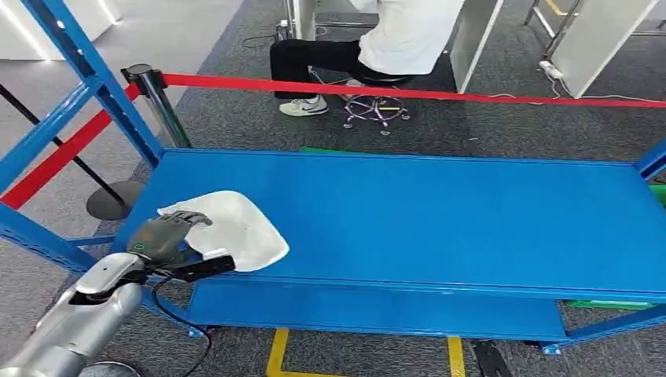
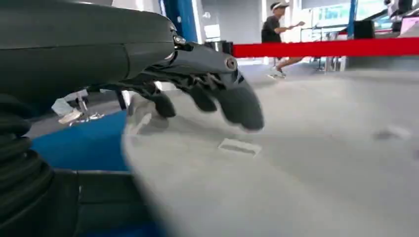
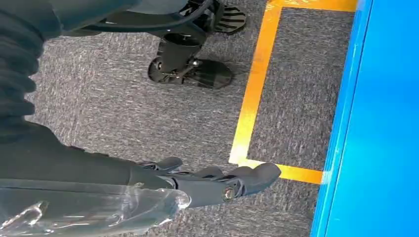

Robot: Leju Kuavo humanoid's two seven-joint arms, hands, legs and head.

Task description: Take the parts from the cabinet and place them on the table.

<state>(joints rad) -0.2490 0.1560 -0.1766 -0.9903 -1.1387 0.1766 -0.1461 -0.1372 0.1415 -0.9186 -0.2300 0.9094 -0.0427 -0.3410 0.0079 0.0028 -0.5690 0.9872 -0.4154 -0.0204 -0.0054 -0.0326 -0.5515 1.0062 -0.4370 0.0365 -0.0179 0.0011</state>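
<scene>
My gripper will lift one end of the white part (image 1: 237,229), and the white part will tip up as one stiff shell, because a crisp slot (image 2: 239,147) is formed in its smooth side.
A white, smooth, shell-shaped part (image 1: 239,229) lies flat at the near-left end of the blue cabinet shelf (image 1: 440,212). My left hand (image 1: 166,234) reaches over the part's left edge with its dark fingers spread across the top. In the left wrist view the fingers (image 2: 237,101) curve just above the white part (image 2: 296,168), casting shadows on it, with no grip visible. My right hand (image 3: 217,182) hangs beside the shelf's blue edge (image 3: 380,123) with its fingers stretched out and nothing in them.
A blue upright (image 1: 86,71) frames the cabinet's left side. Behind the shelf runs a red barrier tape (image 1: 393,90) from a black post (image 1: 157,102), and a person (image 1: 393,39) sits beyond it on a stool. Yellow floor tape (image 3: 252,98) marks the grey carpet.
</scene>
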